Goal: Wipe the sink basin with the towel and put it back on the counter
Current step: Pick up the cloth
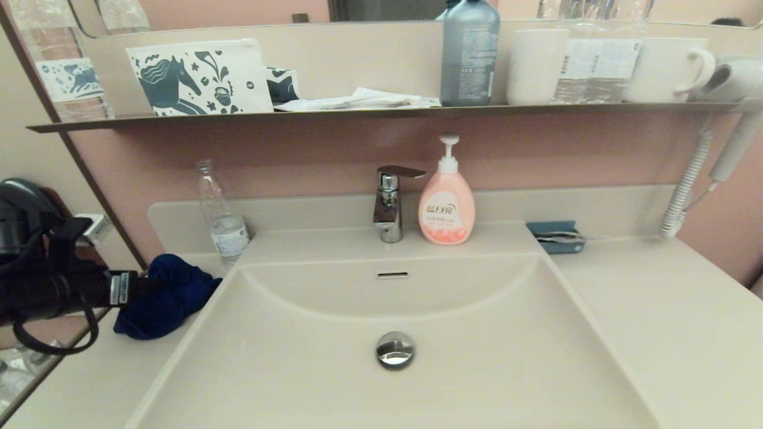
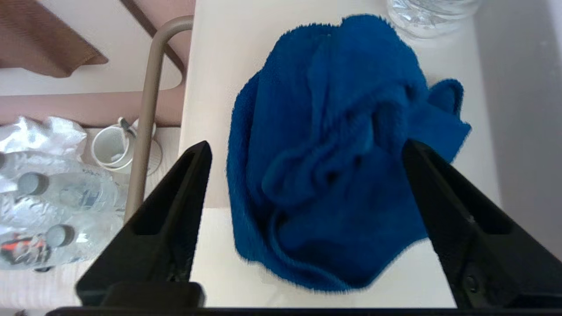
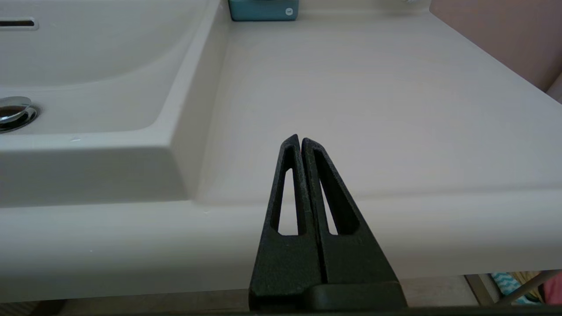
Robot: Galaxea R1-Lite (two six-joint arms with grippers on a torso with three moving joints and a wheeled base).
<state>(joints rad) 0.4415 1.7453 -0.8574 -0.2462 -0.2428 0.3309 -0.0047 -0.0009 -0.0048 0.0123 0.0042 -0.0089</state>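
I should go on moving my left gripper forward, because its open fingers are on both sides of the dark blue towel and the towel's raised middle folds are in line. I will then close it on those folds.
A crumpled dark blue towel lies on the cream counter just left of the sink basin. My left arm reaches in from the left edge. In the left wrist view my left gripper is open, with one black finger on each side of the towel and apart from it. The basin holds only its chrome drain plug and overflow slot. My right gripper is shut on nothing, low at the counter's front edge, right of the basin.
A clear water bottle stands just behind the towel. A chrome faucet and a pink pump bottle stand behind the basin, with a blue-grey dish to their right. A thin shelf overhangs. A rail runs off the counter's left edge.
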